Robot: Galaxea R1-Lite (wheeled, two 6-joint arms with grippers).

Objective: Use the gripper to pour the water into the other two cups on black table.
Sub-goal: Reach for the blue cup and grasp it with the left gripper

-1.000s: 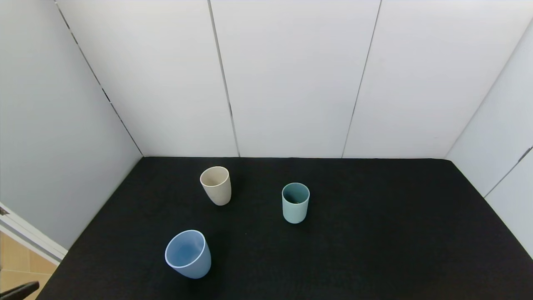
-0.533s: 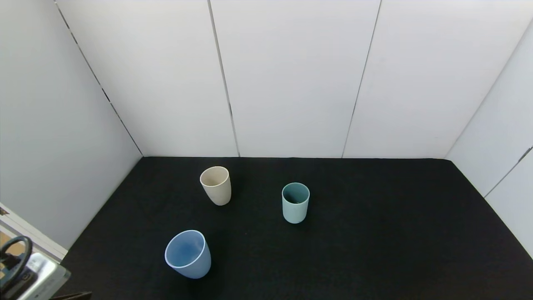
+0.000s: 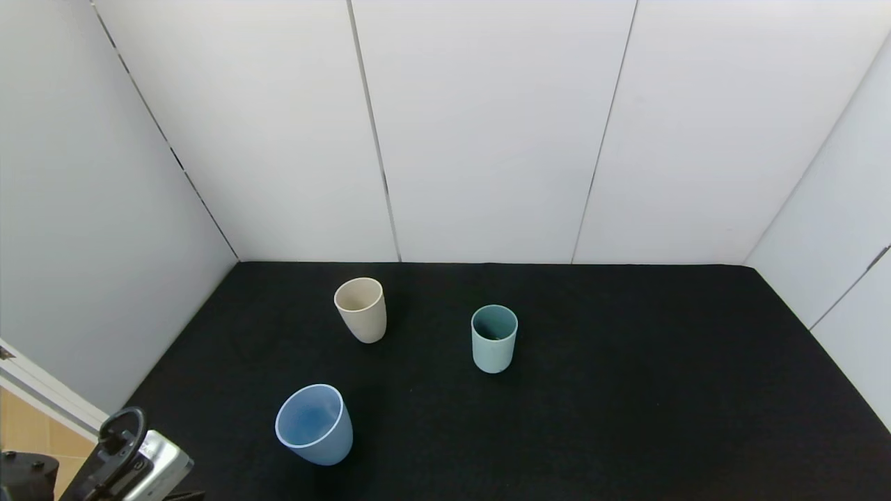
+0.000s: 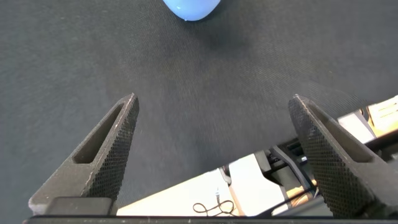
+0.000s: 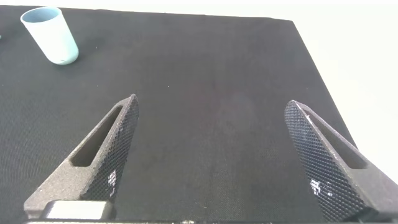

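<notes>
I should expect water that ripples when I lift the light blue cup (image 3: 315, 425), because a deeper blue patch (image 3: 310, 428) shows low inside the cup.
Three cups stand upright on the black table (image 3: 626, 390): a beige cup (image 3: 360, 309) at the back left, a pale teal cup (image 3: 494, 339) in the middle, and a wider light blue cup (image 3: 313, 424) at the front left. My left arm's wrist with its small white-grey box (image 3: 143, 467) shows at the bottom left corner. My left gripper (image 4: 213, 98) is open and empty over the table's near edge, with the light blue cup (image 4: 191, 7) ahead of it. My right gripper (image 5: 211, 101) is open and empty above the table, far from the teal cup (image 5: 51, 35).
White wall panels (image 3: 487, 139) enclose the table at the back and both sides. Past the table's front left edge there is a pale floor with cables (image 4: 217, 205). Bare black table lies to the right of the cups.
My left arm has come further into the head view at the bottom left, moving right towards the light blue cup. The cups have not moved.
</notes>
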